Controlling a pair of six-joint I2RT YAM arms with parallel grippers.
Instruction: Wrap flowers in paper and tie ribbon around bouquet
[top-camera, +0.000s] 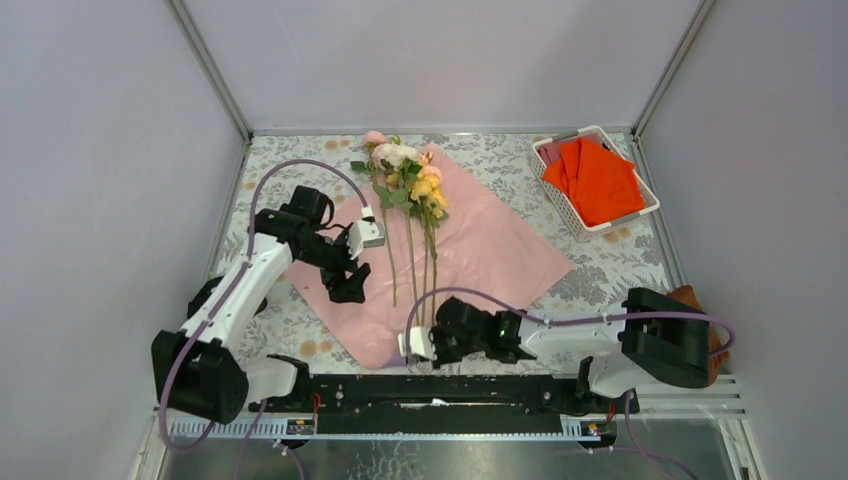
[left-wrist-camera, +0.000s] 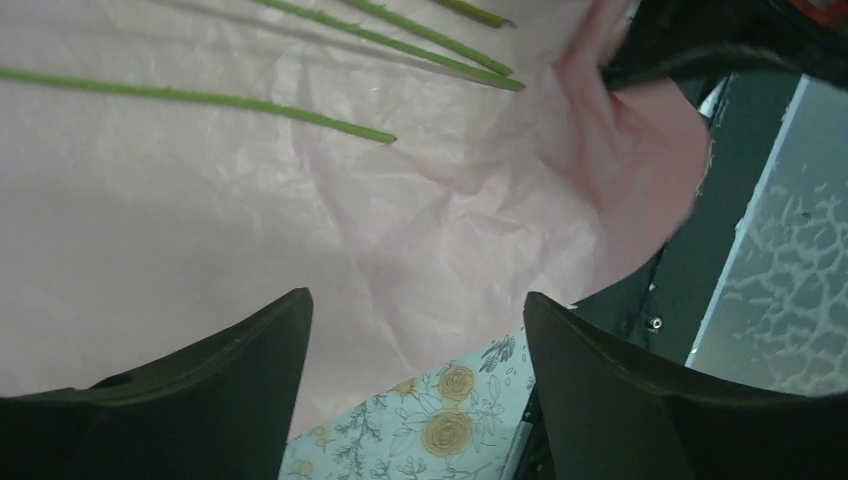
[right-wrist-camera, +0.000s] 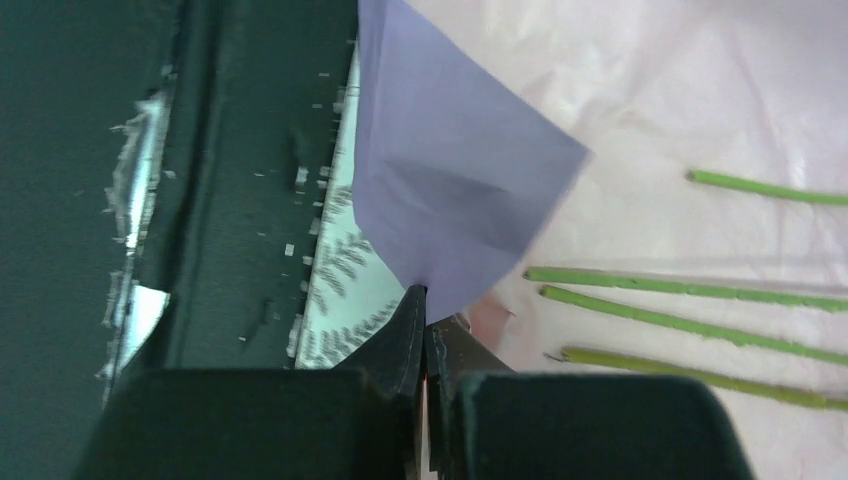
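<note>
The paper's near corner is held by my right gripper only, so I should fold the corner over the stem ends and then hold the flap with my left gripper.
The paper lies spread at a slant on the table, pale pink face up. The flowers rest on its far part, their thin green stems running toward me. My right gripper is shut on the paper's near corner. In the right wrist view that corner is lifted and folded over, showing its lilac face above the shut jaws. My left gripper hovers open over the paper's left edge, nothing between its fingers. Stem ends lie ahead of it. The ribbon is out of view.
A white basket holding orange-red folded cloth stands at the back right. A small brown cloth lies at the right edge behind the right arm. The black base rail runs along the near edge of the floral table cover.
</note>
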